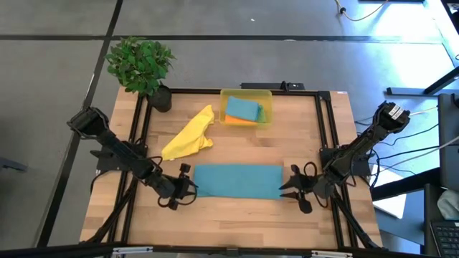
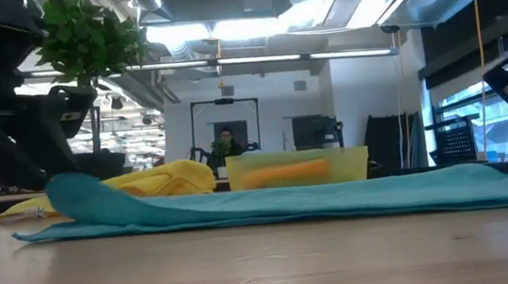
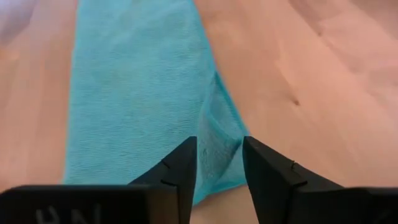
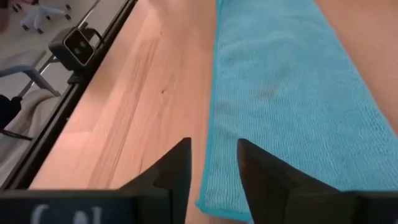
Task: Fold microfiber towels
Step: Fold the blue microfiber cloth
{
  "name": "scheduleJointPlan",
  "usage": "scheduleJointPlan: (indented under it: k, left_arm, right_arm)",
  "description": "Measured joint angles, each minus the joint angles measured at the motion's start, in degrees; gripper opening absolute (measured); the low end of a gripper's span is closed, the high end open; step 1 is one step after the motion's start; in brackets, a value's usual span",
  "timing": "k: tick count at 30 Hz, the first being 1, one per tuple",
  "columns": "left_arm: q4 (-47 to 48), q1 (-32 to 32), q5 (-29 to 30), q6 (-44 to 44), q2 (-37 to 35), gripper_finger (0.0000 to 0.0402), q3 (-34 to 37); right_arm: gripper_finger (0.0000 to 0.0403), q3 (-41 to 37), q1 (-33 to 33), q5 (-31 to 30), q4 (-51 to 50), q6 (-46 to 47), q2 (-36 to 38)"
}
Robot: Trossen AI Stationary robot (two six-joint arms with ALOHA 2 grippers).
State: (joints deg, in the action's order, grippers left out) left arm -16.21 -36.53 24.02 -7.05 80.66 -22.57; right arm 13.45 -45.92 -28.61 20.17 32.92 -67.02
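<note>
The towel's long strip lies flat apart from the raised corner at my left gripper, so the teal-blue towel should swing into a slant in one piece, still folded, when I drag its ends around.
A teal-blue microfiber towel lies folded into a long strip near the table's front edge; its left end humps up a little. My left gripper is at that left end, open, its fingers astride a raised near corner. My right gripper is at the right end, open, with the towel's near edge running between its fingers. A yellow towel lies crumpled behind the strip. Teal, orange and green towels lie in a yellow bin. My left gripper slants down from the table's left with a finger on each side of the towel's raised corner; whether they touch it I cannot tell. My right gripper slants down from the table's right over the flat near edge; whether its fingers touch it I cannot tell.
A potted plant stands at the far left corner. A black frame rail runs round the tabletop. Bare wood shows in front of the strip and between the strip and the bin.
</note>
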Motion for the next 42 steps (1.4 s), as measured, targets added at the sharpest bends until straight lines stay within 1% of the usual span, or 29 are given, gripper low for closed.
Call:
scheduleJointPlan:
  k: [3, 6, 10, 12, 14, 17, 19, 23, 27, 28, 30, 33, 35, 37, 38, 40, 42]
  left_arm:
    - [0.08, -0.66, -0.29, -0.40, -0.43, 0.0122, -0.69]
    - [-0.25, -1.37, -0.06, -0.09, -1.61, 0.0123, -2.51]
    - [-0.22, -1.40, 2.67, 1.14, -2.01, 0.0123, -3.67]
    - [0.14, -0.68, 5.16, 0.58, -1.72, 0.0123, -3.67]
    - [1.09, 0.66, 6.28, -1.13, -1.05, 0.0123, -3.65]
    - [1.46, 2.75, 6.10, -2.69, 0.00, 0.0122, -3.65]
    - [1.76, 4.34, 4.81, -2.92, 0.84, 0.0119, -3.65]
    - [1.79, 7.59, 3.21, -3.08, 2.41, 0.0116, -3.65]
    - [0.62, 10.69, 3.05, -1.00, 2.64, 0.0116, -3.65]
    - [-0.74, 11.71, 3.03, -0.05, 2.64, 0.0115, -3.65]
    - [-3.99, 13.92, 1.32, 1.56, 2.64, 0.0111, -3.66]
    - [-5.05, 16.77, -2.93, 3.39, 2.64, 0.0091, -3.69]
    - [-4.36, 18.02, -3.71, 3.58, 2.64, 0.0062, -3.69]
    - [-3.18, 18.67, -3.90, 3.58, 2.64, 0.0024, -3.68]
    - [-2.87, 18.89, -3.94, 3.51, 2.64, 0.0012, -3.67]
    - [-1.99, 19.08, -4.00, 2.92, 2.64, 0.0008, -3.69]
    - [-0.82, 19.08, -3.70, 2.82, 2.64, 0.0005, -3.69]
  right_arm:
    - [0.0142, 0.00, 0.50, -0.14, 1.36, -0.41, 0.00]
    - [0.0143, 0.04, 1.64, -0.18, 2.29, -0.58, 0.04]
    - [0.0137, 0.07, 3.95, -0.23, 2.39, -2.40, 0.04]
    - [0.0132, 0.07, 5.72, -0.23, 2.33, -2.83, 0.04]
    - [0.0127, 0.07, 7.39, -0.23, 2.26, -2.55, 0.04]
    - [0.0118, 0.09, 9.60, 0.65, 1.56, -1.61, 0.04]
    - [0.0111, 0.09, 10.72, 3.17, 1.31, -1.59, 0.04]
    - [0.0081, 0.09, 11.71, 6.09, 0.98, -0.43, 0.04]
    - [0.0017, 0.18, 11.71, 6.69, 0.62, -0.38, 0.04]
    - [0.0009, 0.52, 11.72, 7.29, 0.42, -0.41, 0.01]
    - [0.0010, 1.61, 12.01, 7.31, 0.38, -0.23, 0.00]
    - [0.0008, 3.96, 12.54, 7.34, -1.13, 0.23, 0.00]
    - [0.0004, 6.04, 12.50, 7.64, -4.30, -0.09, -0.44]
    - [0.0005, 8.13, 12.49, 7.79, -8.14, 0.04, -1.72]
    - [0.0005, 9.19, 12.49, 7.80, -9.88, 0.71, -2.73]
    - [0.0004, 11.26, 12.52, 9.25, -11.95, 1.59, -5.33]
    - [0.0003, 12.86, 12.49, 12.86, -12.98, 1.74, -8.29]
